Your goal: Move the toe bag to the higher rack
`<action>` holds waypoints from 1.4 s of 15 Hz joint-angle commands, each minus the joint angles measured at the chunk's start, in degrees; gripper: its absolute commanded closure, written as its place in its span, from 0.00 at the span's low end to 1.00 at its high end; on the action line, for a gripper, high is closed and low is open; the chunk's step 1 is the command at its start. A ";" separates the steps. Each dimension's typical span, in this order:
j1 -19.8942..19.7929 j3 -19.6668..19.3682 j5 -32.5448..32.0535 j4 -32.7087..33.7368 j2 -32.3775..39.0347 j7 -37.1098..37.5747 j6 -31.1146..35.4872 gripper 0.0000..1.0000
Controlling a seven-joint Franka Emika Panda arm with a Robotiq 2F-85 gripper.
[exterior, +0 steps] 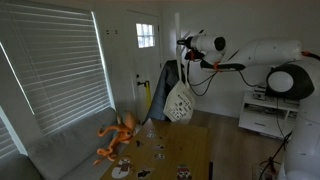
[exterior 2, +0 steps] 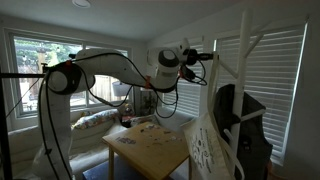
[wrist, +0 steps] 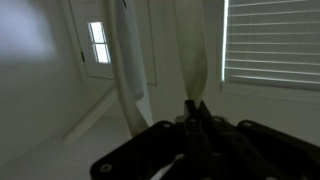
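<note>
The bag's handle strap is at the loose end of the upper peg (wrist: 193, 85), so my gripper should keep going toward the white pole (exterior 2: 241, 75) and let go once the peg holds the strap.
The off-white tote bag (exterior: 178, 103) hangs from its thin handles beside the slim white coat-stand pole (exterior 2: 242, 45). It also shows low in the foreground of an exterior view (exterior 2: 205, 148). My gripper (exterior: 186, 45) is up near the top of the pole, level with the upper pegs (exterior 2: 228, 62). In the wrist view my gripper (wrist: 190, 106) is shut on a pale handle strap (wrist: 189, 55) that runs straight away from the fingertips. The white pole (wrist: 131, 60) stands just beside it. Whether the handle sits on a peg cannot be told.
A long dark jacket (exterior 2: 243, 120) hangs on the same stand, behind the bag (exterior: 164, 88). A wooden table (exterior 2: 150, 150) with small items stands below. An orange octopus toy (exterior: 120, 135) lies on the grey sofa. Window blinds (exterior: 55, 60) and a white door (exterior: 143, 50) are nearby.
</note>
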 commanded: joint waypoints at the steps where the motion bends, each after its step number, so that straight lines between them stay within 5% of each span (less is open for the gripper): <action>1: -1.46 0.62 4.74 1.64 1.12 -3.22 1.58 0.99; 18: -6.48 3.38 19.55 7.39 5.48 -8.82 -5.58 0.99; 20: -7.13 4.60 21.26 7.92 6.24 -11.00 -7.07 0.71; 21: -7.43 5.36 22.26 8.19 6.42 -12.29 -7.78 0.64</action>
